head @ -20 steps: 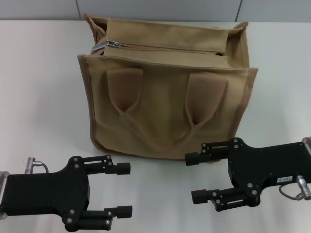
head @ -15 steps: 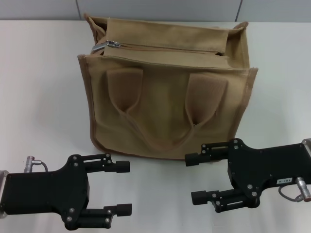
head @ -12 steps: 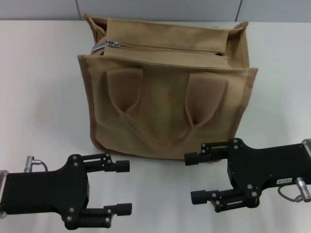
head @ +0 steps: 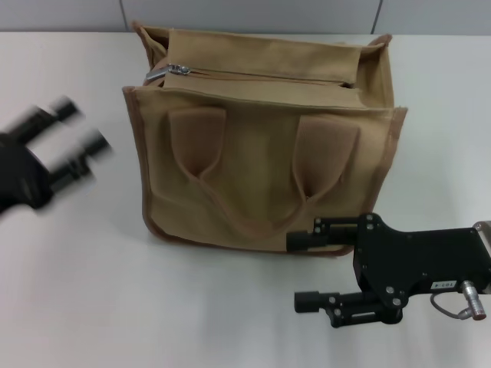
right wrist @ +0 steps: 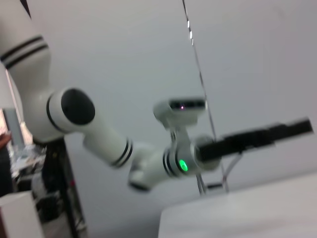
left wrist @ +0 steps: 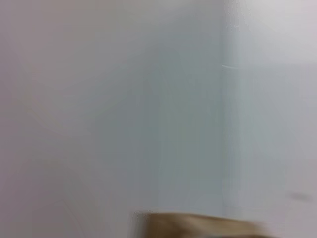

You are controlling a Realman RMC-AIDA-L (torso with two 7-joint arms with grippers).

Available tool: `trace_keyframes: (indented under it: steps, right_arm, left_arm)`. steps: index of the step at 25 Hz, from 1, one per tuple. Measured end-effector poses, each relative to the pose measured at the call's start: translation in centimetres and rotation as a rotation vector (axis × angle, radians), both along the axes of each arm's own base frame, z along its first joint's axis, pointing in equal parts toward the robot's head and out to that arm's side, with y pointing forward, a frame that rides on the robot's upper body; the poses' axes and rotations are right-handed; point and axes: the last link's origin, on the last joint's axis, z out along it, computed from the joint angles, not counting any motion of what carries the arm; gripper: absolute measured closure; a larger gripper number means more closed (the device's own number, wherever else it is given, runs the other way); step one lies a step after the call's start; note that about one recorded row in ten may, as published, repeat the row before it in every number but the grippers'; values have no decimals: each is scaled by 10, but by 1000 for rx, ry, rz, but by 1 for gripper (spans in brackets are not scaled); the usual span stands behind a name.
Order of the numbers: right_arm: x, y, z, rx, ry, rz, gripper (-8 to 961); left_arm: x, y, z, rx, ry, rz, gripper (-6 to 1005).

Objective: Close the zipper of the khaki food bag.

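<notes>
The silver pull tab [head: 167, 72] is at the slack end of the zipper, so my left gripper should hold the fabric [head: 147, 80] next to it tight before my right gripper grabs the tab.
The khaki food bag [head: 261, 176] stands upright in the middle of the table in the head view, one looped handle hanging down the near side. The zipper [head: 268, 77] runs along the top panel, and its silver pull tab [head: 176, 70] lies at the left end. My left gripper [head: 80, 126] is open and blurred, in the air to the left of the bag and apart from it. My right gripper [head: 302, 271] is open and empty, just in front of the bag's lower right corner. The left wrist view shows only a tan edge of the bag [left wrist: 198, 225].
The white table [head: 230, 307] reaches to a grey wall behind the bag. The right wrist view shows my left arm [right wrist: 114, 144] farther off, with its black gripper [right wrist: 262, 136] above the table edge [right wrist: 247, 213].
My left gripper has swung fast from the table's front left up and away to the bag's left side. My right gripper has shifted slightly up and left. The bag has not moved.
</notes>
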Motion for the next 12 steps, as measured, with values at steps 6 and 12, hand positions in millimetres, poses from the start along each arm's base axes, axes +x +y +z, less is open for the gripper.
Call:
trace_keyframes:
  steps: [6,12]
  right_arm:
    - [1,-4,-4,52,59,7,241]
    - [4,-6,-9,63,57,-9,241]
  left_arm:
    - [-31,36,-5,87,48,295,273]
    - [-11,51,-29,-44,164,188,273]
